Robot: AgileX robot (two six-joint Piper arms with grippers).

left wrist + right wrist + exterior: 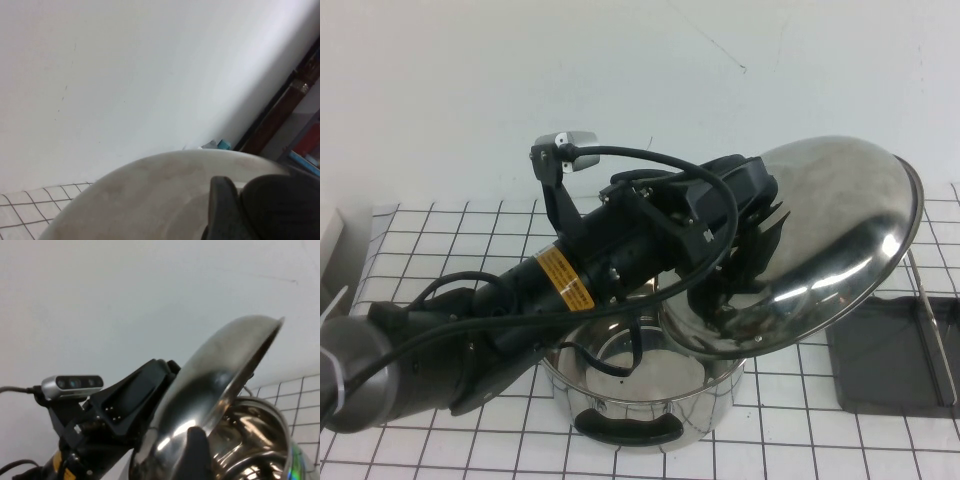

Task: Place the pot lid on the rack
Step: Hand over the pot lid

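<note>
The rack (882,356) is too far across the pot for my left gripper to reach. Next, my right gripper takes the pot lid's free rim (917,200) before my left gripper opens.
The pot lid (830,240) is a shiny steel dome. It hangs tilted in the air above the pot's right side, its domed outer side facing towards the camera. My left gripper (752,248) is shut on the lid's black knob (280,205), which the high view hides behind the gripper. The lid also shows in the left wrist view (150,195) and the right wrist view (210,375). The rack (892,350) is a dark grey tray with wire bars, on the table right of the lid and below it. My right gripper (196,456) is out of the high view and shows only as a dark part close to the lid's rim.
The open steel pot (640,392) with black handles stands on the gridded mat (450,235) under the left arm; it also shows in the right wrist view (260,440). A white wall runs behind. A pale object (330,235) sits at the far left edge.
</note>
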